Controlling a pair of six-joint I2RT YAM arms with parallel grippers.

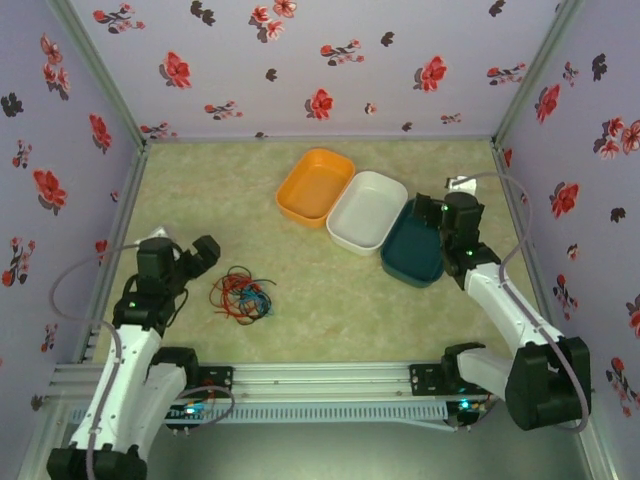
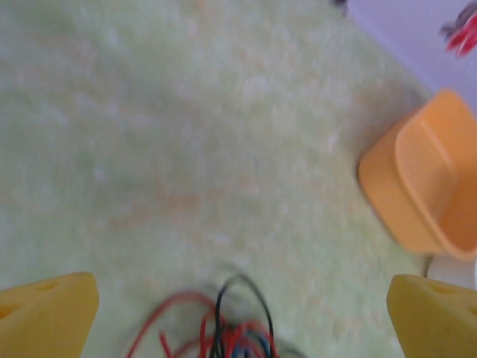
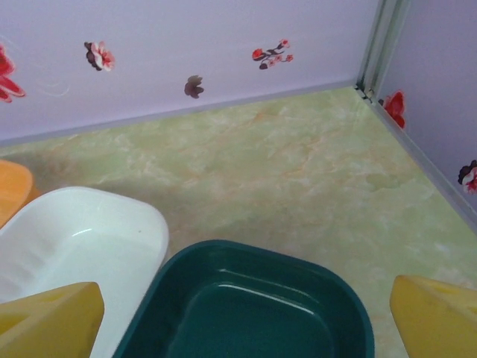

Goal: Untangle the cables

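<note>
The tangle (image 1: 243,297) is clear of the trays. My right gripper should keep going across the white tray until its fingers get to the tangle's red loops (image 1: 234,284).
The cables (image 1: 242,296) lie in one loose tangle of red, blue and black wire on the table, left of centre. My left gripper (image 1: 205,255) hangs open just up and left of the tangle. In the left wrist view the top loops of the cables (image 2: 223,328) sit at the bottom edge, between the yellow fingertips (image 2: 48,313) of the left gripper (image 2: 242,317), and nothing is held. My right gripper (image 1: 430,210) stands open over the far end of the dark green tray (image 1: 395,265), with nothing between its pads (image 3: 432,317).
Three empty trays stand in a row at the back right: orange tray (image 1: 285,190), white tray (image 1: 335,225) and the dark green tray (image 3: 246,253). The white tray (image 3: 74,224) touches the green one. Flowered walls close in the table on three sides.
</note>
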